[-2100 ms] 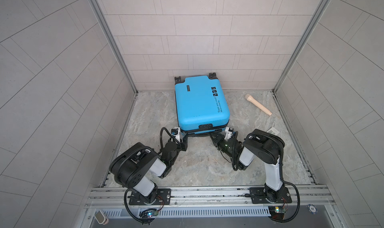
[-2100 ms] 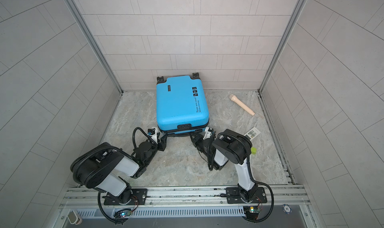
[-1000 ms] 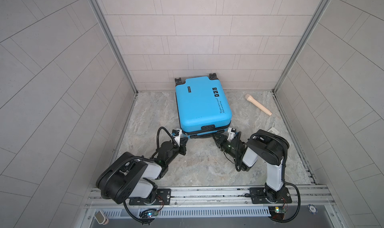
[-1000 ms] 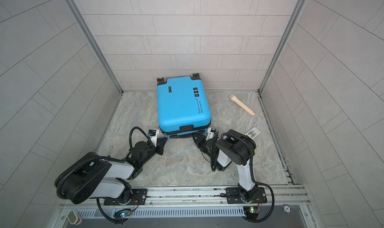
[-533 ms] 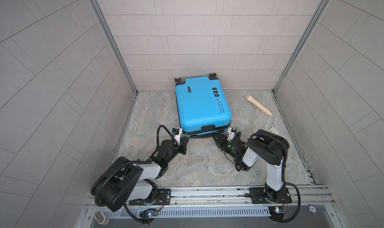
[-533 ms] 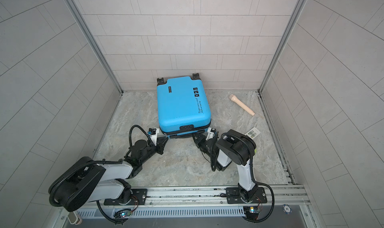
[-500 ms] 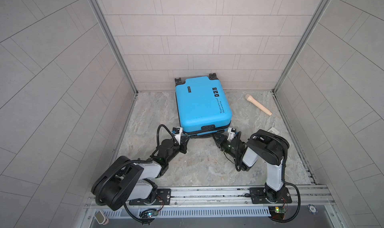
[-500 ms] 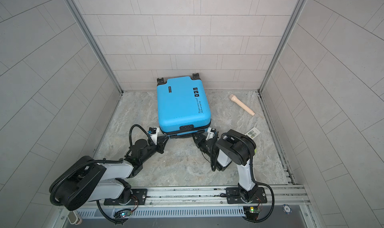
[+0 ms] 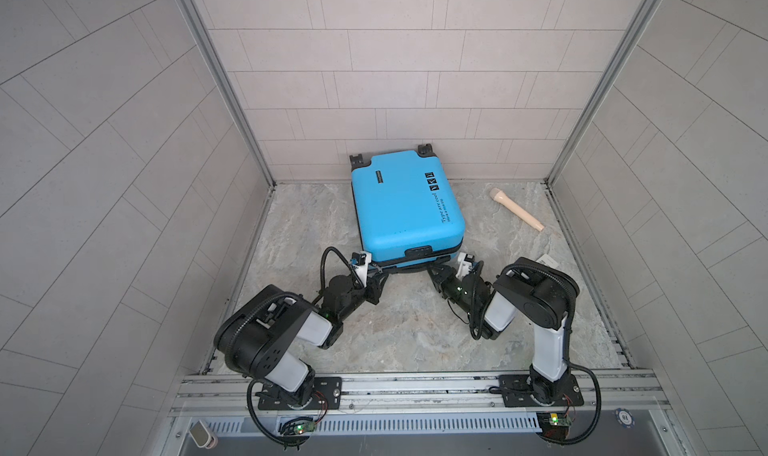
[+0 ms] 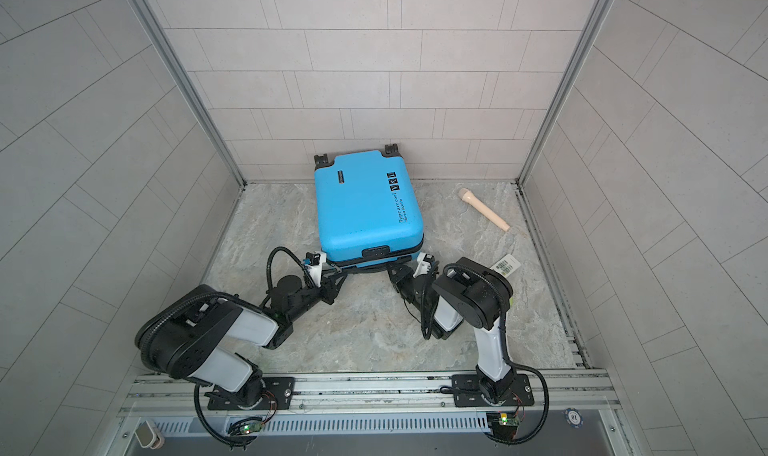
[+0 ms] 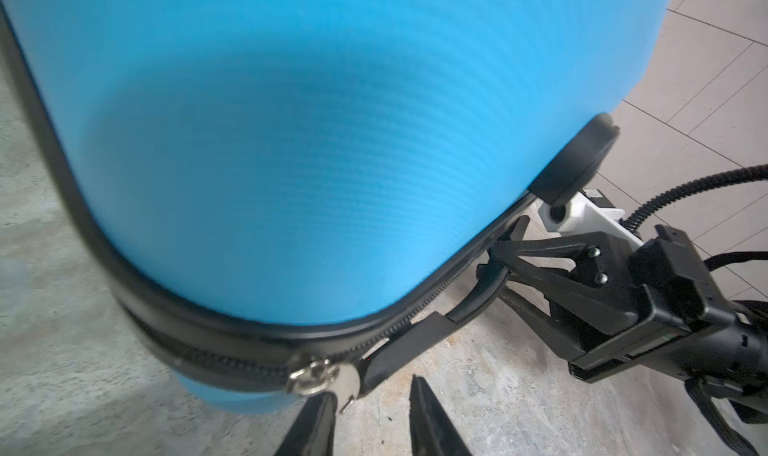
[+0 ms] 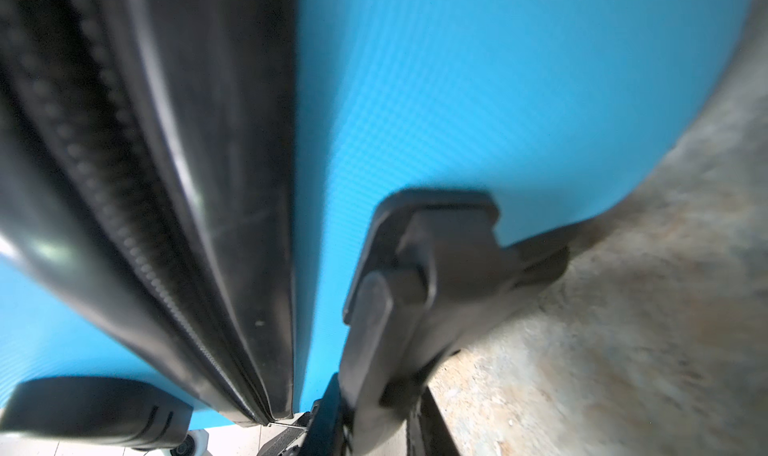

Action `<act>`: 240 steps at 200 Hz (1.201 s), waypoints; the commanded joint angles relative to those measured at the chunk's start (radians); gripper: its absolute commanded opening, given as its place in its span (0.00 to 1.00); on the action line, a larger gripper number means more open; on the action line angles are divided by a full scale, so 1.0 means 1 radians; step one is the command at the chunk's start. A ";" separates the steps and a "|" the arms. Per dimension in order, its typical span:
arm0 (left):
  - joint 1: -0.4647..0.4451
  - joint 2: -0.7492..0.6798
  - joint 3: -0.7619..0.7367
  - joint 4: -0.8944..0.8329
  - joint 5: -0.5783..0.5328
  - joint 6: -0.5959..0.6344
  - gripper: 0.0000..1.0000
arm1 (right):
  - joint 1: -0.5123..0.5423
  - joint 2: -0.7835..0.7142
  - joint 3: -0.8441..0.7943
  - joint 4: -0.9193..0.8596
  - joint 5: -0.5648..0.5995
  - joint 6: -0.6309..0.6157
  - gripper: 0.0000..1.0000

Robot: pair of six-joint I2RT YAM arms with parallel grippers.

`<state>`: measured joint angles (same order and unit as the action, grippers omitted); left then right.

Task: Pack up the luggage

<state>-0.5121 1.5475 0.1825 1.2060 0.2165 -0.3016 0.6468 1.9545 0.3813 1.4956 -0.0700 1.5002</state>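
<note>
The zipper pull (image 11: pixel 316 375) hangs between my left gripper's open fingers, so next I will close them on it, while my right gripper keeps the luggage's handle.
The luggage (image 9: pixel 405 208) (image 10: pixel 368 208), a bright-blue hard shell, lies flat and closed by the back wall. My left gripper (image 9: pixel 380 271) (image 11: pixel 372 389) is at its near left corner, open, with bare floor between the fingers. The metal zipper pull (image 11: pixel 322 375) hangs just beyond one fingertip (image 11: pixel 320 412). My right gripper (image 9: pixel 434 271) (image 12: pixel 380 416) is low at the near right corner, shut on the luggage's black handle (image 12: pixel 415 291). That handle (image 11: pixel 409 337) stretches from the zipper seam toward the right gripper.
A beige stick-shaped object (image 9: pixel 516 214) (image 10: pixel 483 208) lies on the stone floor at the back right. A white tag (image 9: pixel 547 261) (image 10: pixel 505 264) lies beside the right arm. Tiled walls close three sides, and a metal rail (image 9: pixel 415 385) runs along the front.
My left gripper has opened and let go of the zipper pull, and the left arm's elbow has risen. The right gripper and the luggage have stayed put.
</note>
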 commanded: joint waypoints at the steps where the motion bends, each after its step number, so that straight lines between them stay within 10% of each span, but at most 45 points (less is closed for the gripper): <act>1: 0.024 -0.043 0.005 0.098 -0.206 0.046 0.35 | 0.013 0.021 -0.027 -0.075 -0.008 -0.155 0.00; 240: 0.048 -0.096 0.137 0.034 0.056 -0.128 0.00 | 0.008 0.049 -0.004 -0.075 -0.025 -0.151 0.00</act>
<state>-0.4847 1.5261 0.2131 1.1530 0.1864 -0.3305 0.6411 1.9770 0.3950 1.5139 -0.0471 1.5002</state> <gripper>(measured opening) 0.060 0.217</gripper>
